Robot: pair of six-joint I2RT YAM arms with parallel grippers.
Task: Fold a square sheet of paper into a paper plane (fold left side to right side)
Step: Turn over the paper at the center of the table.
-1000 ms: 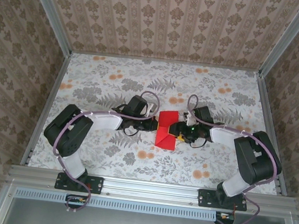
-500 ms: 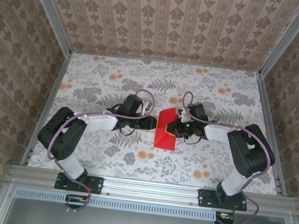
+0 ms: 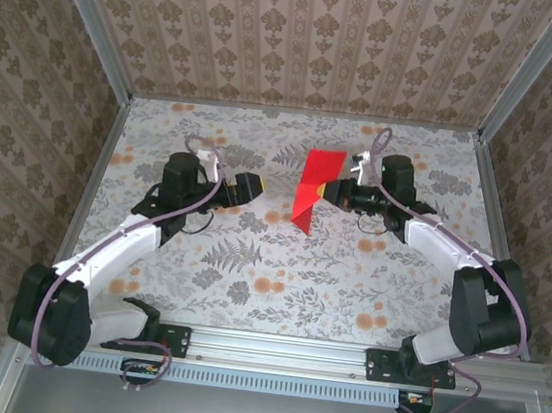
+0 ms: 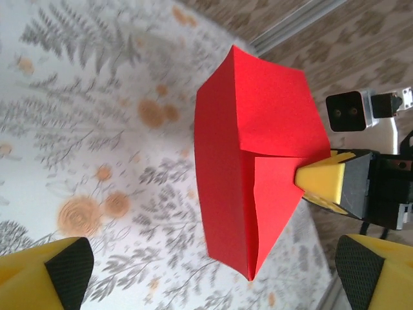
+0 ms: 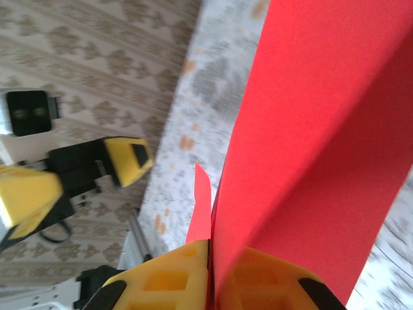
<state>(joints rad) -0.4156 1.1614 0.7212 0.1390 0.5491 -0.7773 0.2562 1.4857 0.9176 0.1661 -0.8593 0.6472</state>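
A crease runs straight and sharp, so the red sheet will keep its folded shape when I carry it with my left gripper.
The square sheet of paper, bright red and folded into a pointed shape with flaps, hangs tilted above the back middle of the table. My right gripper is shut on its right edge. In the right wrist view the yellow fingers of the right gripper pinch the paper. My left gripper stands open to the left of the sheet, apart from it. In the left wrist view the paper faces the left gripper, whose fingertips stand wide apart at the bottom corners.
The flower-patterned tabletop is bounded by metal rails at the sides and patterned walls behind. Both arm bases sit on the near rail. The right arm's finger and camera show beyond the paper.
The left gripper opened, let go of the paper and drew back to the left. The right gripper shut on the sheet and lifted it off the table toward the back.
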